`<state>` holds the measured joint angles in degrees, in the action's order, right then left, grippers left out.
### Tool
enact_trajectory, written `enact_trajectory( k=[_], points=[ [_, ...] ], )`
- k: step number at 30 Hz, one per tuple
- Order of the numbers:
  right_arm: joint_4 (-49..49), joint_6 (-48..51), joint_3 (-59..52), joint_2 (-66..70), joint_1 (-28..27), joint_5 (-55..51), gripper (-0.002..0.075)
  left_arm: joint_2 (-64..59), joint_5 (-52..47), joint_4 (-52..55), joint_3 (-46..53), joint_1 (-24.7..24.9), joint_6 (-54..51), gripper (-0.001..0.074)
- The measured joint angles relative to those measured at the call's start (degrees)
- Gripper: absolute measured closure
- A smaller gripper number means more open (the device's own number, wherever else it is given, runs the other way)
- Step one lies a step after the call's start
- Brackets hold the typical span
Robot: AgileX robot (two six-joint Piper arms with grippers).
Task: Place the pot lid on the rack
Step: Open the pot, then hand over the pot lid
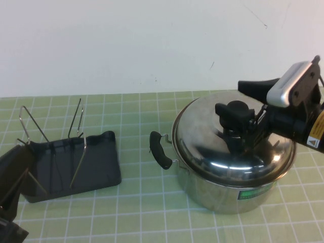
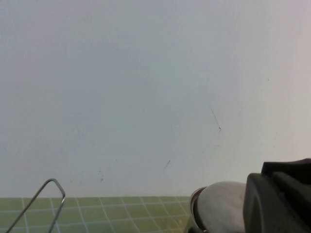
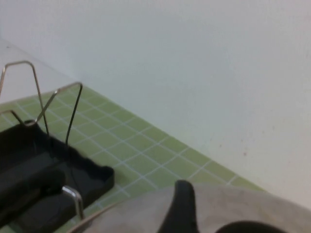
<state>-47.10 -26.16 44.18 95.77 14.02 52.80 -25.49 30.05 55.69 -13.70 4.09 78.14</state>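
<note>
The pot lid will stand on its edge when I lower it in, because the rack's wire loops are upright with a gap between them.
The pot lid, domed shiny steel with a black knob, sits on the steel pot at the right. My right gripper is at the knob, open, with one finger beyond it and one on the near side. In the right wrist view a fingertip stands a little apart from the knob over the lid. The rack, a dark grey tray with wire loops, stands at the left. My left gripper is raised at the left edge, next to the rack, shut and empty.
The pot's black handle points toward the rack. Green gridded mat lies between rack and pot. A white wall runs behind. The left wrist view shows one wire loop, the lid's edge and one of its fingers.
</note>
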Motion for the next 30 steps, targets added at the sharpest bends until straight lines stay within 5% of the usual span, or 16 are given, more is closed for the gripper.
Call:
enact_trajectory(
  k=[5, 9, 22, 27, 30],
  points=[
    [-2.8, -0.1, 0.0, 2.7, 0.0, 0.2, 0.0219, 0.0, 0.0, 1.2, 0.0, 0.0, 1.7, 0.0737],
    [-3.4, -0.2, 0.4, 3.3, 0.1, 1.5, 0.0389, 0.0, 0.0, 1.2, 0.0, 0.0, 2.9, 0.0737],
    [2.9, 0.4, 0.1, 3.4, 0.1, 9.1, 0.0391, 0.0, 6.6, 1.6, 0.0, 0.0, 23.5, 0.0730],
    [5.4, -2.8, 1.6, -0.1, 0.1, 10.9, 0.0391, 0.0, 7.9, -0.8, 0.0, 0.0, 37.5, 0.0568],
    [4.1, -4.6, 3.5, -3.1, 1.7, 10.9, 0.0391, 0.0, 9.8, -1.4, 0.0, 0.0, 42.1, 0.0351]
  ],
)
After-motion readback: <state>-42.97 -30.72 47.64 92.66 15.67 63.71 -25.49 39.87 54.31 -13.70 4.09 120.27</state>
